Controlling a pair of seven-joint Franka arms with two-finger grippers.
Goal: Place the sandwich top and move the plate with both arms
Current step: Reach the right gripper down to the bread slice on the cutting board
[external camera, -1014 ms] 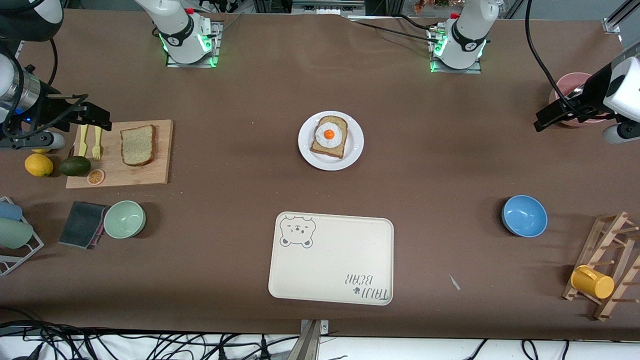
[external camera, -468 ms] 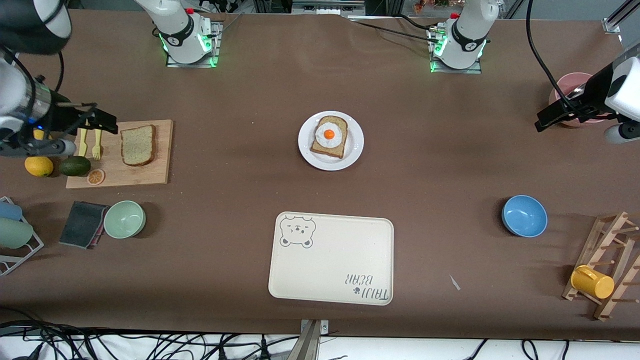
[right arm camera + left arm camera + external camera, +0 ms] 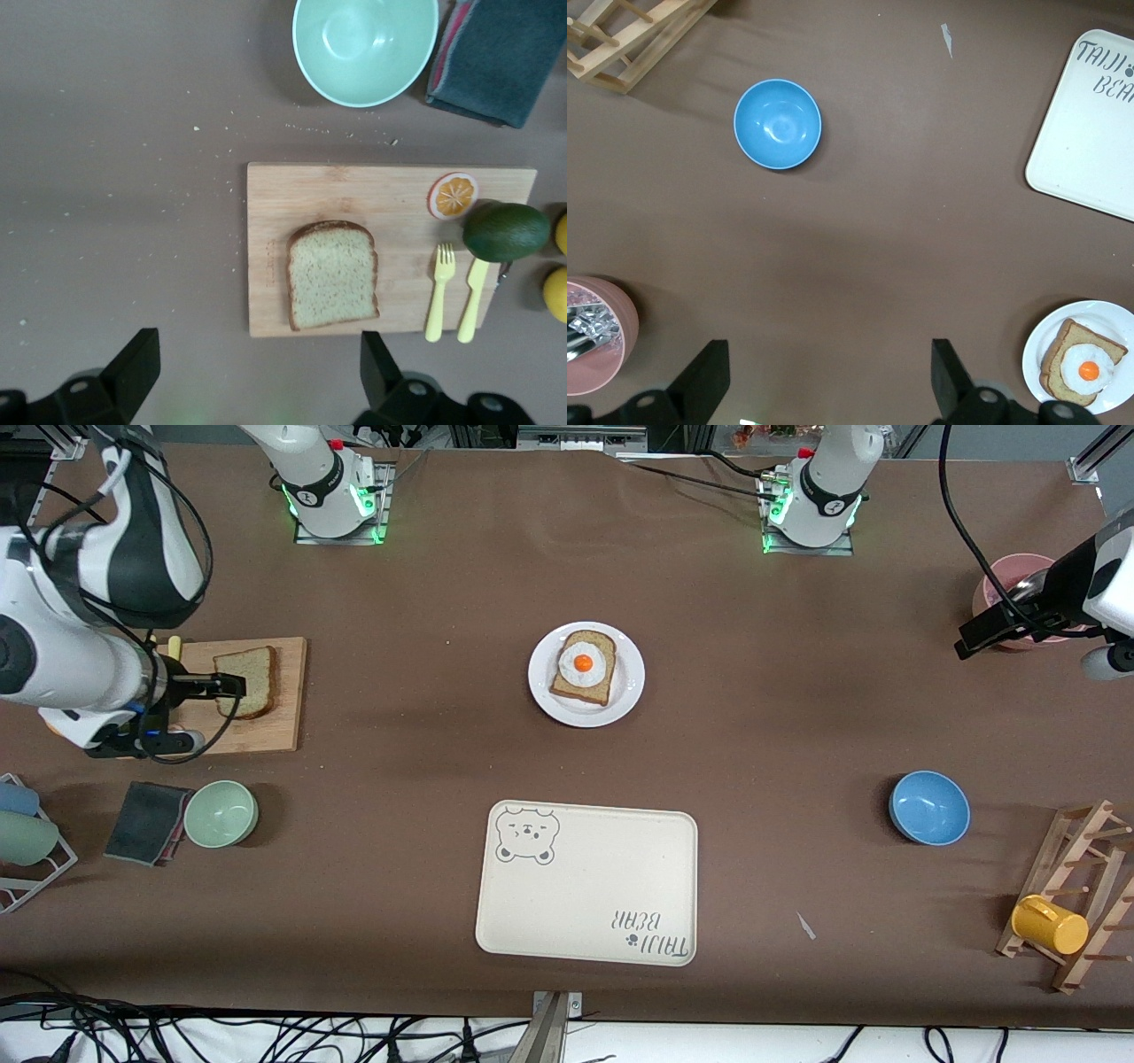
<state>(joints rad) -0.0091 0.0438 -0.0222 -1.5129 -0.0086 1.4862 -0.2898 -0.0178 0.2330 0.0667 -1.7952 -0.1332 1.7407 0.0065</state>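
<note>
My gripper will lift the sandwich top (image 3: 248, 678) by one edge. It will keep its shape, because it lies flat with a thick crust (image 3: 275, 680) around it.
The sandwich top (image 3: 255, 680), a plain brown bread slice, lies on a wooden cutting board (image 3: 275, 726) toward the right arm's end of the table. My right gripper (image 3: 221, 686) is open and empty in the air over the board, at the slice's edge. In the right wrist view the slice (image 3: 332, 274) lies whole on the board (image 3: 390, 186), with the open right gripper (image 3: 257, 367) above. The small white plate (image 3: 542, 691) at the table's middle bears a bread slice with a fried egg (image 3: 583, 666). My left gripper (image 3: 970, 640) is open and empty, waiting by a pink cup (image 3: 1010, 571).
The cream bear-print tray (image 3: 585, 903) lies nearer the camera than the plate. A blue bowl (image 3: 928, 808) and a wooden rack (image 3: 1076, 895) with a yellow cup (image 3: 1050, 924) are toward the left arm's end. A green bowl (image 3: 221, 813) and dark cloth (image 3: 146, 822) lie by the board.
My right arm has come down and now hangs over the cutting board by the bread slice, hiding the fork, avocado and lemon. The left arm has barely shifted.
</note>
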